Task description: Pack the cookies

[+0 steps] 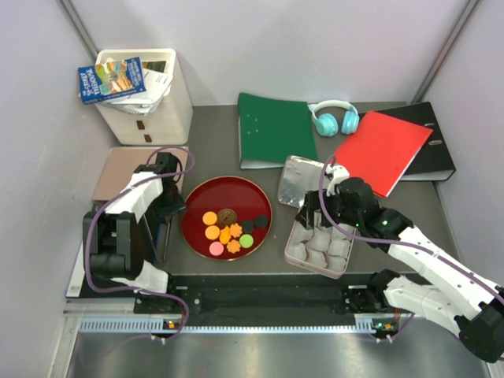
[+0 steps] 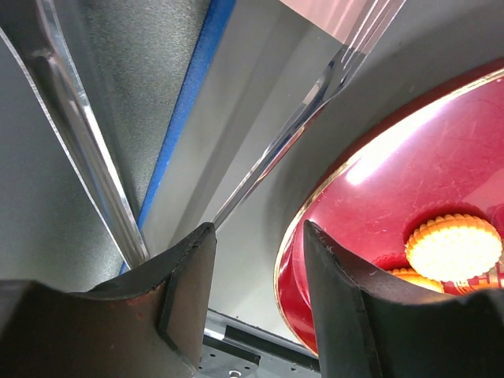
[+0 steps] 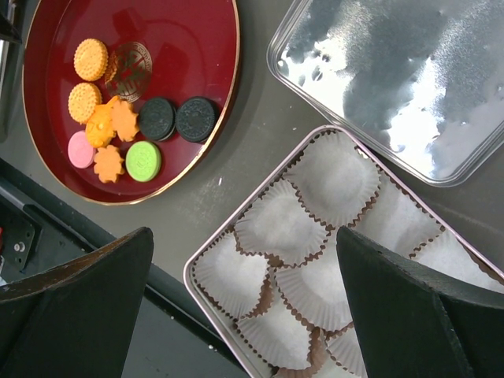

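I should next close my left gripper on only the tongs' arm (image 2: 264,169) nearer the plate, because the tongs' arm (image 2: 94,153) farther from the plate is outside its fingers.
The cookies (image 1: 228,227) lie on a round red plate (image 1: 197,203): orange rounds (image 3: 90,59), orange flower shapes (image 3: 109,163), two black sandwich rounds (image 3: 196,119), a pink one (image 3: 80,149) and a green one (image 3: 143,161). My left gripper (image 1: 169,209) is open and straddles the plate's left rim (image 2: 290,268), with one finger (image 2: 342,303) over the plate's inside and the other finger (image 2: 185,291) outside, apart from the rim. My right gripper (image 3: 244,236) hangs wide open and holds nothing, above a tin (image 1: 293,236) of white paper cups (image 3: 279,228) that hold nothing.
The tin's silver lid (image 1: 303,183) lies just behind the tin. A green folder (image 1: 274,130), teal headphones (image 1: 335,116), a red folder (image 1: 382,150) and a black binder (image 1: 429,142) line the back. A white bin with books (image 1: 146,94) stands at the back left. A pair of shiny metal tongs lies beside my left gripper.
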